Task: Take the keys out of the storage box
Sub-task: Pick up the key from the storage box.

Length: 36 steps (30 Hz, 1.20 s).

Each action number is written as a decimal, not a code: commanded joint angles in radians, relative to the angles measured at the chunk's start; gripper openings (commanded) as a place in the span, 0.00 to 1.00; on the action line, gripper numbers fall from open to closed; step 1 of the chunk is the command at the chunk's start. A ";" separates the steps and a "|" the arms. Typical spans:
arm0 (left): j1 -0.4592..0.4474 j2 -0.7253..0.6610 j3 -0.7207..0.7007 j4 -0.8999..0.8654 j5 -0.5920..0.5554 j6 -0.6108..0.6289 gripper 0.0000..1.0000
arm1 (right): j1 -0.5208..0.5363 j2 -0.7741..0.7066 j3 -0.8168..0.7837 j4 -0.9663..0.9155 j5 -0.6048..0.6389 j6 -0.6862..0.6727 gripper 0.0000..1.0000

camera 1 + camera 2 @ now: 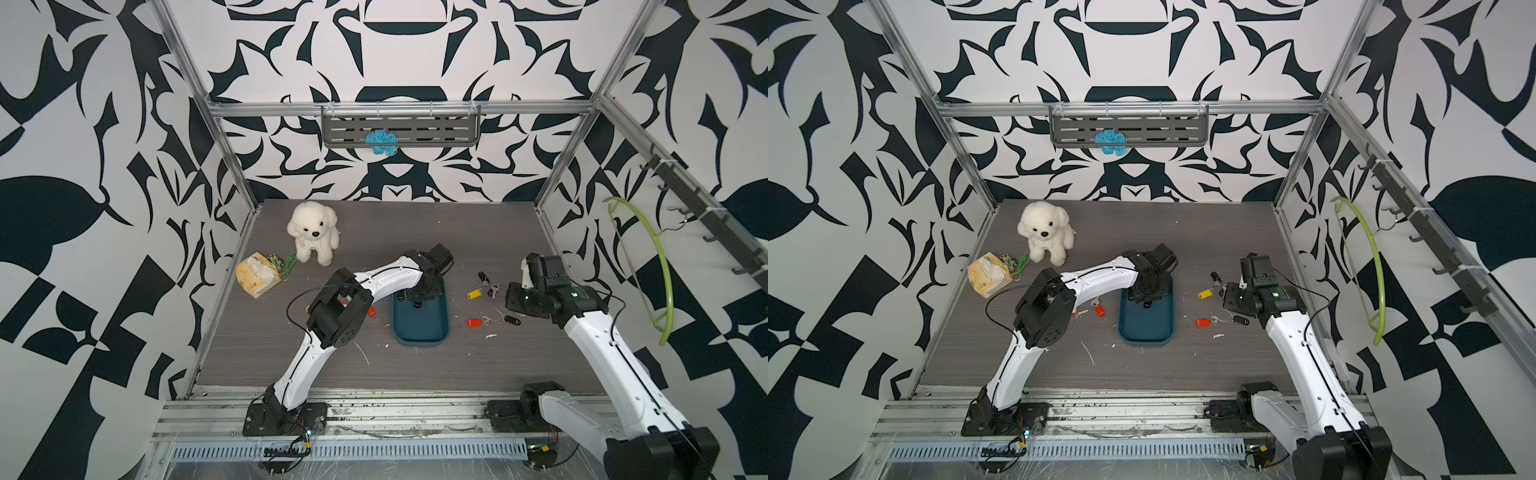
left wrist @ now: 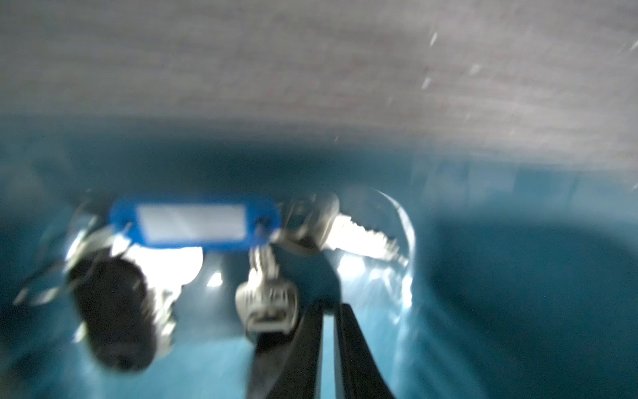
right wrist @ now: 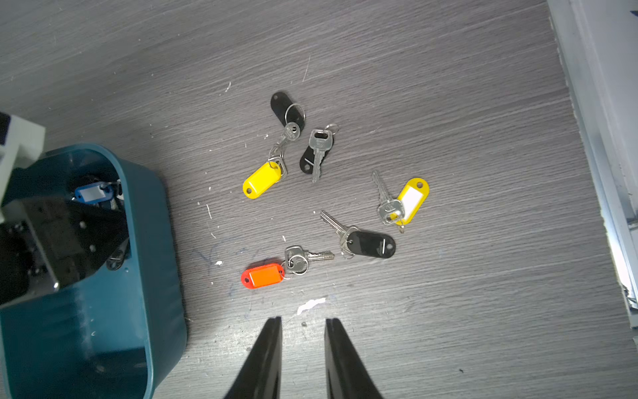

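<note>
The silver key's black fob is outside the closed fingers of my left gripper, so I should move back, open wide and close around the black fob.
The dark teal storage box stands mid-table. My left gripper reaches down into its far end, jaws nearly together with only a slim teal strip between them. A silver key head lies against the outside of one finger. Beside it in the box are a blue-tagged key, a black fob and a bare key. My right gripper hovers open over the table right of the box. Below it lie several keys: yellow tag, red tag, black fob.
Red-tagged keys lie left of the box, under my left arm. A white plush dog and a yellow packet sit at the back left. A grey slotted shelf hangs on the back wall. A green hanger hangs on the right wall.
</note>
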<state>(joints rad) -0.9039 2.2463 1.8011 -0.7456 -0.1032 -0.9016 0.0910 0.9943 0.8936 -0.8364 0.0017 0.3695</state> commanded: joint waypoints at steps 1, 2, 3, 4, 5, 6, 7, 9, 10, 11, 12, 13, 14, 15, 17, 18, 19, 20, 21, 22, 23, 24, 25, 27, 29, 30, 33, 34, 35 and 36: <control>-0.007 -0.081 -0.015 -0.067 -0.001 0.025 0.16 | -0.005 -0.005 -0.001 0.016 -0.005 -0.009 0.27; -0.006 -0.095 -0.021 -0.067 -0.005 0.026 0.18 | -0.005 -0.005 -0.001 0.016 -0.006 -0.009 0.27; -0.006 -0.103 -0.020 -0.067 -0.012 0.028 0.22 | -0.005 -0.005 -0.004 0.016 -0.006 -0.008 0.27; -0.004 -0.109 -0.015 -0.067 -0.023 0.030 0.29 | -0.005 -0.005 -0.005 0.017 -0.008 -0.007 0.27; -0.003 -0.113 -0.008 -0.090 -0.032 0.036 0.39 | -0.005 -0.003 -0.005 0.018 -0.009 -0.008 0.27; -0.003 -0.111 0.001 -0.100 -0.037 0.040 0.51 | -0.005 -0.002 -0.005 0.017 -0.009 -0.007 0.27; 0.000 -0.108 0.015 -0.114 -0.041 0.044 0.60 | -0.005 -0.001 -0.005 0.020 -0.012 -0.008 0.27; 0.002 -0.100 0.038 -0.136 -0.045 0.057 0.67 | -0.006 0.003 -0.005 0.018 -0.014 -0.009 0.27; 0.003 -0.096 0.046 -0.141 -0.047 0.064 0.68 | -0.005 0.003 -0.005 0.017 -0.013 -0.008 0.27; 0.005 -0.094 0.048 -0.144 -0.046 0.071 0.69 | -0.005 0.004 -0.005 0.018 -0.015 -0.009 0.27; 0.007 -0.091 0.050 -0.147 -0.043 0.077 0.69 | -0.005 0.004 -0.005 0.018 -0.016 -0.009 0.27; 0.009 -0.087 0.053 -0.154 -0.041 0.080 0.69 | -0.005 0.006 -0.005 0.018 -0.017 -0.007 0.27; 0.012 -0.086 0.052 -0.159 -0.038 0.082 0.69 | -0.005 0.006 -0.005 0.017 -0.017 -0.008 0.27; 0.015 -0.082 0.052 -0.165 -0.036 0.084 0.68 | -0.005 0.007 -0.005 0.016 -0.019 -0.009 0.27; 0.021 -0.078 0.047 -0.178 -0.033 0.084 0.66 | -0.005 0.009 -0.007 0.017 -0.020 -0.009 0.27; 0.025 -0.075 0.044 -0.181 -0.028 0.084 0.66 | -0.004 0.010 -0.005 0.016 -0.022 -0.009 0.27; 0.029 -0.072 0.039 -0.188 -0.023 0.083 0.66 | -0.005 0.012 -0.005 0.017 -0.023 -0.009 0.27; 0.031 -0.071 0.034 -0.189 -0.019 0.081 0.65 | -0.005 0.014 -0.006 0.016 -0.023 -0.009 0.27; 0.033 -0.070 0.031 -0.187 -0.014 0.083 0.65 | -0.005 0.016 -0.005 0.017 -0.025 -0.009 0.27; 0.033 -0.067 0.031 -0.188 -0.008 0.085 0.65 | -0.005 0.018 -0.005 0.016 -0.026 -0.009 0.27; 0.033 -0.061 0.031 -0.191 -0.001 0.086 0.65 | -0.004 0.020 -0.005 0.017 -0.026 -0.009 0.27; 0.033 -0.058 0.029 -0.192 0.008 0.088 0.65 | -0.005 0.020 -0.005 0.016 -0.027 -0.009 0.27; 0.033 -0.052 0.029 -0.192 0.022 0.090 0.65 | -0.005 0.021 -0.005 0.017 -0.028 -0.009 0.27; 0.033 -0.036 0.029 -0.201 0.042 0.092 0.65 | -0.005 0.023 -0.005 0.017 -0.028 -0.008 0.27; 0.031 -0.021 0.023 -0.208 0.062 0.096 0.65 | -0.005 0.023 -0.005 0.016 -0.029 -0.009 0.27; 0.031 -0.016 0.019 -0.209 0.070 0.098 0.65 | -0.005 0.023 -0.006 0.016 -0.029 -0.009 0.27; 0.031 -0.007 0.000 -0.203 0.097 0.100 0.65 | -0.005 0.023 -0.007 0.016 -0.031 -0.006 0.27; 0.031 -0.004 -0.005 -0.200 0.104 0.099 0.65 | -0.004 0.024 -0.007 0.017 -0.031 -0.007 0.27; 0.031 -0.003 -0.009 -0.199 0.106 0.098 0.65 | -0.005 0.024 -0.007 0.017 -0.031 -0.007 0.27; 0.031 -0.002 -0.014 -0.197 0.105 0.098 0.65 | -0.005 0.024 -0.007 0.016 -0.032 -0.006 0.27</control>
<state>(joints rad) -0.8734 2.2295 1.8080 -0.9154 -0.0288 -0.8135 0.0910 1.0183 0.8886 -0.8330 -0.0235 0.3695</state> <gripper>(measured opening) 0.649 0.272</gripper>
